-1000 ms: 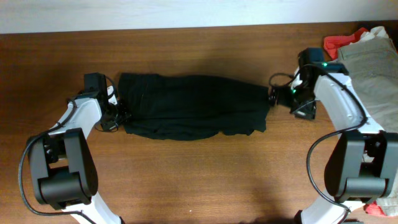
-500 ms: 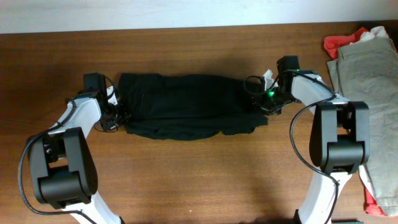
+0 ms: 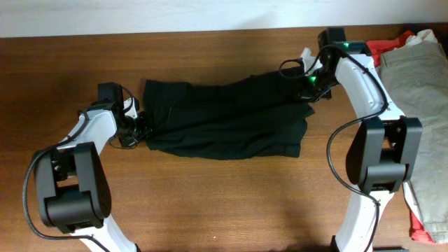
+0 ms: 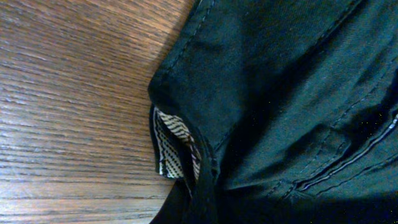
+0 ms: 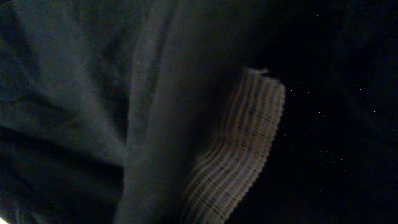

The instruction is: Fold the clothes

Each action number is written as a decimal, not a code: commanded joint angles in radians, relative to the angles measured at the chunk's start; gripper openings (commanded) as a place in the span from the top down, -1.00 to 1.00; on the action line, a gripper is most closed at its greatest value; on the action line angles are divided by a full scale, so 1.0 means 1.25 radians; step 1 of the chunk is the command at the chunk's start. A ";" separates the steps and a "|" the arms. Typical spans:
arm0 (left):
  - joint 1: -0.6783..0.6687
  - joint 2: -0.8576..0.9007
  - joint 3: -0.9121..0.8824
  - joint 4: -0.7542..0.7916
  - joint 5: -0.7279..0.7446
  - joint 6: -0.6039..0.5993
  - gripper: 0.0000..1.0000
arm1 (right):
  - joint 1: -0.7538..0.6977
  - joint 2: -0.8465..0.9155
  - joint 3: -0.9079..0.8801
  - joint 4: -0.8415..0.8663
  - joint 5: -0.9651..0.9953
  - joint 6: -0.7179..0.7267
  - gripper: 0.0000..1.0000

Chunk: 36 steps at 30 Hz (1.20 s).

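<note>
My left gripper holds one end of the black garment (image 3: 155, 134) in place, so I should move the garment's far corner across next with my right gripper until it covers the anchored end (image 3: 165, 98).
The clothes (image 3: 224, 119) are one black garment lying stretched across the middle of the wooden table. My left gripper (image 3: 140, 128) sits at its left end, where the cloth bunches into it, and is shut on that end. The left wrist view shows dark cloth (image 4: 280, 93) on the right, with a striped inner lining (image 4: 174, 143) showing, and bare wood on the left; the fingers are hidden. My right gripper (image 3: 308, 87) is shut on the garment's far right corner, which is pulled up toward the back of the table. In the right wrist view I see only dark folds (image 5: 93, 93) and a checked lining (image 5: 242, 149).
Grey-beige trousers (image 3: 420, 91) lie at the right edge of the table, with a red cloth (image 3: 381, 47) behind them, close to the right arm. The table's back edge (image 3: 210, 31) meets a white wall. Bare wood (image 3: 224, 203) lies in front of the garment.
My right gripper closed on the garment's right end and carried that corner back, so the cloth now runs slanted. The left end shifted slightly right.
</note>
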 commanded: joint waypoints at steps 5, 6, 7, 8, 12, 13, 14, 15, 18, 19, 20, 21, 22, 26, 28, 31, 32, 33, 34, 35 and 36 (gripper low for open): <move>0.002 0.043 -0.023 -0.015 -0.038 0.013 0.99 | 0.150 -0.004 0.108 -0.082 0.133 -0.056 0.92; 0.002 0.043 -0.023 -0.015 -0.038 0.013 0.99 | 0.174 -0.004 0.108 -0.090 0.136 -0.036 0.92; 0.002 0.043 -0.023 -0.015 -0.038 0.013 0.99 | 0.193 -0.004 0.108 -0.091 0.141 -0.021 0.92; 0.002 0.043 -0.023 -0.015 -0.038 0.013 0.99 | 0.212 -0.004 0.108 -0.095 0.141 0.002 0.92; 0.002 0.043 -0.023 -0.014 -0.038 0.013 0.99 | 0.284 -0.005 0.143 -0.099 0.155 0.088 0.92; 0.002 0.043 -0.023 -0.015 -0.038 0.013 0.99 | 0.295 -0.005 0.174 -0.101 0.167 0.103 0.92; 0.002 0.043 -0.023 -0.015 -0.038 0.013 0.99 | 0.301 -0.005 0.199 -0.103 0.162 0.103 0.92; 0.002 0.043 -0.023 -0.014 -0.038 0.013 0.99 | 0.309 -0.005 0.224 -0.104 0.162 0.115 0.92; 0.002 0.043 -0.023 -0.013 -0.035 0.013 0.99 | 0.341 -0.004 0.245 -0.095 0.159 0.151 0.92; 0.002 0.043 -0.023 -0.013 -0.035 0.013 0.99 | 0.358 -0.003 0.245 -0.085 0.159 0.152 0.92; 0.002 0.043 -0.023 -0.013 -0.035 0.013 0.99 | 0.374 -0.003 0.245 -0.072 0.159 0.172 0.92; 0.002 0.043 -0.023 -0.013 -0.032 0.013 0.99 | 0.396 -0.002 0.245 -0.053 0.160 0.186 0.92; 0.002 0.043 -0.023 -0.013 -0.032 0.013 0.99 | 0.417 0.000 0.245 -0.035 0.160 0.190 0.92; 0.002 0.043 -0.023 -0.013 -0.020 0.013 0.99 | 0.465 0.039 0.245 0.034 0.132 0.231 0.92; 0.002 0.043 -0.023 -0.012 -0.015 0.013 0.99 | 0.491 0.065 0.245 0.076 0.125 0.250 0.92; 0.002 0.043 -0.023 -0.006 -0.015 0.013 0.99 | 0.536 0.094 0.245 0.157 0.090 0.277 0.92; 0.002 0.043 -0.023 -0.006 -0.015 0.013 0.99 | 0.546 0.096 0.245 0.180 0.087 0.286 0.92; 0.002 0.043 -0.023 -0.006 -0.015 0.013 0.99 | 0.551 0.097 0.245 0.200 0.084 0.291 0.92; 0.002 0.043 -0.023 -0.005 -0.015 0.013 0.99 | 0.555 0.097 0.245 0.214 0.071 0.295 0.92; 0.002 0.043 -0.023 -0.005 -0.015 0.013 0.99 | 0.557 0.097 0.245 0.224 0.071 0.306 0.92; 0.002 0.043 -0.023 -0.005 -0.015 0.013 0.99 | 0.559 0.099 0.245 0.237 0.067 0.318 0.92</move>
